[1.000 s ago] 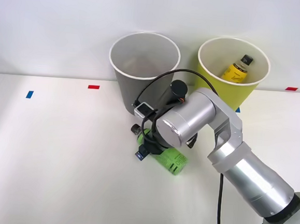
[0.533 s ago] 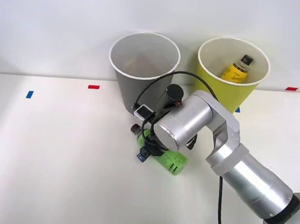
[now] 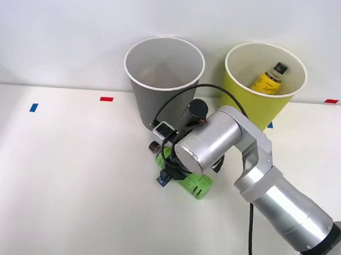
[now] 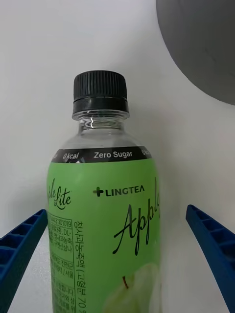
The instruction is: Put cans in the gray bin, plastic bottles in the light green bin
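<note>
The yellow-labelled bottle (image 3: 269, 80) is leaning in the light green bin with space (image 3: 246, 65) around it. It will move when I drop the green-labelled bottle in.
A green-labelled plastic bottle (image 3: 193, 183) with a black cap lies on its side on the white table, just in front of the gray bin (image 3: 163, 79). In the right wrist view this bottle (image 4: 105, 215) lies between my two blue fingers (image 4: 210, 244), which stand wide apart on either side of its label without touching it. My right gripper (image 3: 168, 166) is open, hanging directly over the bottle, with the silver wrist covering most of it. A yellow-labelled bottle (image 3: 269, 77) rests inside the light green bin (image 3: 263, 99) at the back right.
The two bins stand side by side against the back wall. Small red tape marks (image 3: 106, 99) and two blue ones (image 3: 33, 107) dot the table. A black cable (image 3: 249, 234) runs along my arm. The gray bin's wall (image 4: 205, 44) is close beside the bottle's cap.
My right wrist has shifted slightly forward and lower over the green bottle. The bottle and both bins have stayed where they were.
</note>
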Motion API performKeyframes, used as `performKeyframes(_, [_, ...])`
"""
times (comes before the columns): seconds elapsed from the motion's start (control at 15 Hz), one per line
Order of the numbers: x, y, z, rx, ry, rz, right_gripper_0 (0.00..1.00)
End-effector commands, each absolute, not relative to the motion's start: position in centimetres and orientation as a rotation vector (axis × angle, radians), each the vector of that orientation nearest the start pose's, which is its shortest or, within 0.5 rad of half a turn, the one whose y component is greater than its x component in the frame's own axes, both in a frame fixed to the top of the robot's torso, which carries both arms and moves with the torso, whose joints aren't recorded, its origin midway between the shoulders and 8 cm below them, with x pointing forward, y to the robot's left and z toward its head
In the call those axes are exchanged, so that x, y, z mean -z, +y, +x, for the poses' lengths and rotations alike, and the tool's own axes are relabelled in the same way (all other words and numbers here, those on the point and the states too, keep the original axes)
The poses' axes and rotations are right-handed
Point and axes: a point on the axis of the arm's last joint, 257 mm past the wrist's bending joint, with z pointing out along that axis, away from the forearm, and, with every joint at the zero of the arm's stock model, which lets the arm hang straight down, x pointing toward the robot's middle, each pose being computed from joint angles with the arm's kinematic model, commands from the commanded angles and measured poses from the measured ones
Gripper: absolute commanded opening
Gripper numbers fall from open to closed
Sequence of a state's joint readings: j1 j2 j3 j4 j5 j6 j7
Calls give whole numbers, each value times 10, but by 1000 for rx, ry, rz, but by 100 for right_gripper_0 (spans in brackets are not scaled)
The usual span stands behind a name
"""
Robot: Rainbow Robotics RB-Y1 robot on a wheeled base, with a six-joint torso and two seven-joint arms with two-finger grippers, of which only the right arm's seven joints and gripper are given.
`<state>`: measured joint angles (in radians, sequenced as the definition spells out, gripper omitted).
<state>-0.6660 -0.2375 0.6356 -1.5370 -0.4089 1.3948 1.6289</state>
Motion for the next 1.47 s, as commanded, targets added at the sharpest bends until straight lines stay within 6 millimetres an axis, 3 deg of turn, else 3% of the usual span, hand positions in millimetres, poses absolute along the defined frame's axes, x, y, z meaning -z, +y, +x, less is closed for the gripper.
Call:
performKeyframes(0.07, [300, 4, 474, -15, 2341, -1172, 96])
performKeyframes(0.33, [302, 7, 474, -25, 2331, -1167, 92])
performKeyframes(0.4, [303, 5, 474, -18, 2330, -1171, 67])
performKeyframes(0.47, [303, 3, 474, -16, 2331, -1172, 0])
performKeyframes(0.87, [317, -1, 473, 3, 2306, -1173, 0])
performKeyframes(1.0, [311, -3, 472, -24, 2295, -1159, 0])
performKeyframes(1.2, [278, -12, 460, -72, 2251, -1130, 0])
performKeyframes(1.47, [214, -19, 430, -240, 2117, -1026, 0])
